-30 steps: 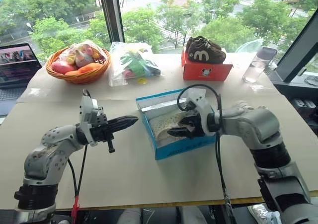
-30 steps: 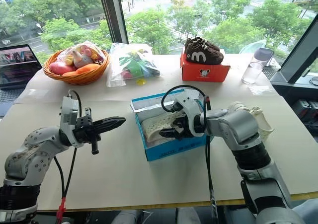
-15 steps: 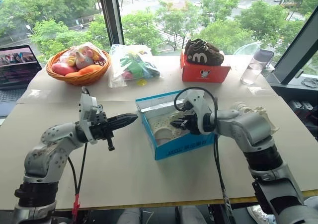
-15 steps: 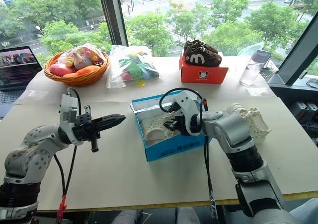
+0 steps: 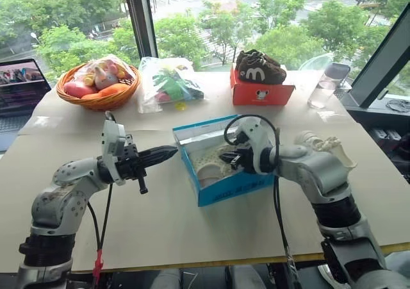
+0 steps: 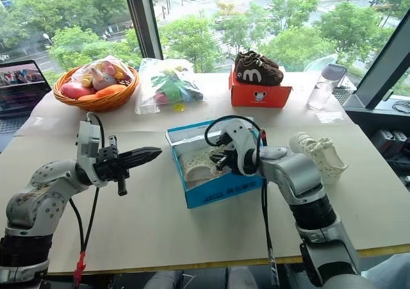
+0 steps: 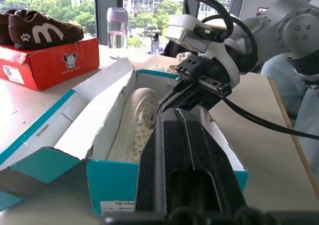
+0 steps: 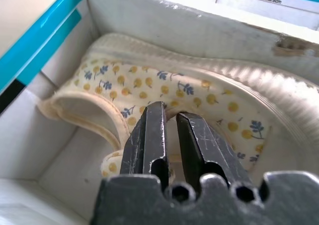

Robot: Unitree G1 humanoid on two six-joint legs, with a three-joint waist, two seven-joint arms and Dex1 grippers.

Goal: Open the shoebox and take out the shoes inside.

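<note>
The robot's right gripper is at the edge of the shoe's opening, next to the shoe's strap, so it should move back, open wide and close around that strap.
The blue shoebox stands open in the middle of the table, its white inside showing. One cream shoe with a flower-print lining lies inside it, tipped up. My right gripper reaches into the box and is nearly shut beside this shoe, holding nothing. A second cream shoe rests on the table just right of my right arm. My left gripper hovers level to the left of the box, shut and holding nothing.
At the back stand a red-orange box with dark brown shoes on top, a clear bottle, a plastic bag of toys and a wicker basket. A laptop sits at the far left.
My right gripper has gone from open to nearly shut and risen a little, without gripping the shoe in the box. The left arm has stayed put.
</note>
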